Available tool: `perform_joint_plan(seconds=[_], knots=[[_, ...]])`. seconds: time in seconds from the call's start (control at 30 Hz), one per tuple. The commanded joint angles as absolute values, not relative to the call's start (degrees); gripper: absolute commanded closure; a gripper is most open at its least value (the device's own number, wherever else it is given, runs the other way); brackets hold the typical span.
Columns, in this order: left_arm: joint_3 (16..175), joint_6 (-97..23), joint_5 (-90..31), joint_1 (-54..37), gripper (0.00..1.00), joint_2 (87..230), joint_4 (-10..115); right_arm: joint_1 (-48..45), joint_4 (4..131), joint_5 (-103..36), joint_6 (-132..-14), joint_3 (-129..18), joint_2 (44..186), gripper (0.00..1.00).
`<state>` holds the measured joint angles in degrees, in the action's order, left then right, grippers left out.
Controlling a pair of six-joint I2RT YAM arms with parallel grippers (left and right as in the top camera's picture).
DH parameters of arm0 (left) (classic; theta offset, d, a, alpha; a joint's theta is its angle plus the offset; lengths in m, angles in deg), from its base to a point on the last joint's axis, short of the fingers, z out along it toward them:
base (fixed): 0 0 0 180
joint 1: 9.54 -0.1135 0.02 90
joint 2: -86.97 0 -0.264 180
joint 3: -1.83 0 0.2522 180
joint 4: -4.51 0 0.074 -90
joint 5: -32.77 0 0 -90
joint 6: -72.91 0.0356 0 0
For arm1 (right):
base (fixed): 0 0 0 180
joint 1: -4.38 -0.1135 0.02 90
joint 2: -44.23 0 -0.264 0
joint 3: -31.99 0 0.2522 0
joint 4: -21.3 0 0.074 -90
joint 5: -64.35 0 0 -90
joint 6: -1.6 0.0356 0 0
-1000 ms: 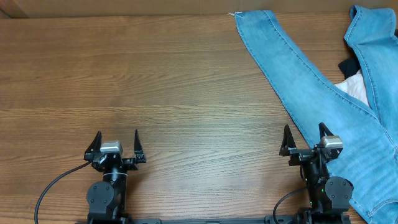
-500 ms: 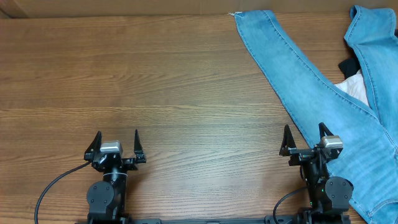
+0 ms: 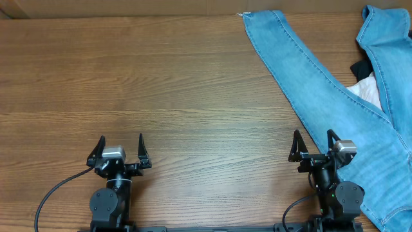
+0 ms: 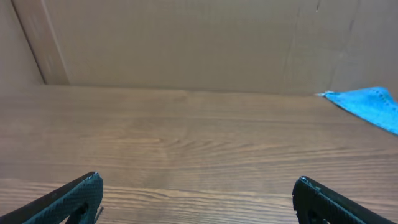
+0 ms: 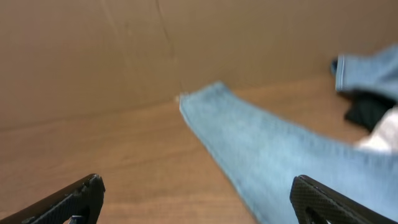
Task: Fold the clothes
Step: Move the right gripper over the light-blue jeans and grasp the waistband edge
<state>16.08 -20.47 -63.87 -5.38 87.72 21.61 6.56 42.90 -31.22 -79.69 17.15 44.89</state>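
Note:
My right gripper needs to pull the light blue jeans point(image 3: 318, 90) toward the middle of the table point(image 3: 241, 122) before folding, because the jeans lie far from my left gripper.
The light blue jeans point(image 3: 309, 71) lie on the right of the table, one leg running from the far edge toward the front right; another part lies at the far right. The leg also shows in the right wrist view point(image 5: 273, 149), and its hem shows in the left wrist view point(image 4: 367, 102). My left gripper point(image 3: 120, 149) is open and empty near the front edge, far left of the jeans; its fingers frame bare wood point(image 4: 196, 186). My right gripper point(image 3: 313, 145) is open and empty, with its right finger over the jeans' edge point(image 5: 196, 186).
A small black cloth point(image 3: 362, 68) and a white patch point(image 3: 368, 90) lie between the two denim parts, also in the right wrist view point(image 5: 367, 109). A cardboard wall point(image 4: 186, 43) stands behind the wooden table point(image 3: 161, 84). Cables trail from both grippers.
The right gripper has shifted very slightly to the left and its view is blurred. The left arm and the jeans have not moved.

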Motion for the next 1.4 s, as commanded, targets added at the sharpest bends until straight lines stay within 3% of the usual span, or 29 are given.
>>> perform_joint_plan(seconds=[0.0,0.33,0.77,1.37], knots=[[18.1,-25.0,-61.4,-5.2,0.00,87.2,22.5,6.7,46.5,-30.5,-77.6,13.3,44.6,0.00],[34.8,-25.0,-57.4,-5.2,0.00,93.9,37.0,6.7,54.9,-29.2,-74.8,-2.7,58.2,0.00],[57.0,-24.8,-55.6,-5.2,0.00,123.0,54.5,6.7,71.9,-29.2,-74.9,-28.6,98.4,0.00],[57.7,-25.1,-51.2,-5.2,0.00,133.4,54.4,6.7,75.0,-9.8,-78.4,-30.5,131.8,0.00]])
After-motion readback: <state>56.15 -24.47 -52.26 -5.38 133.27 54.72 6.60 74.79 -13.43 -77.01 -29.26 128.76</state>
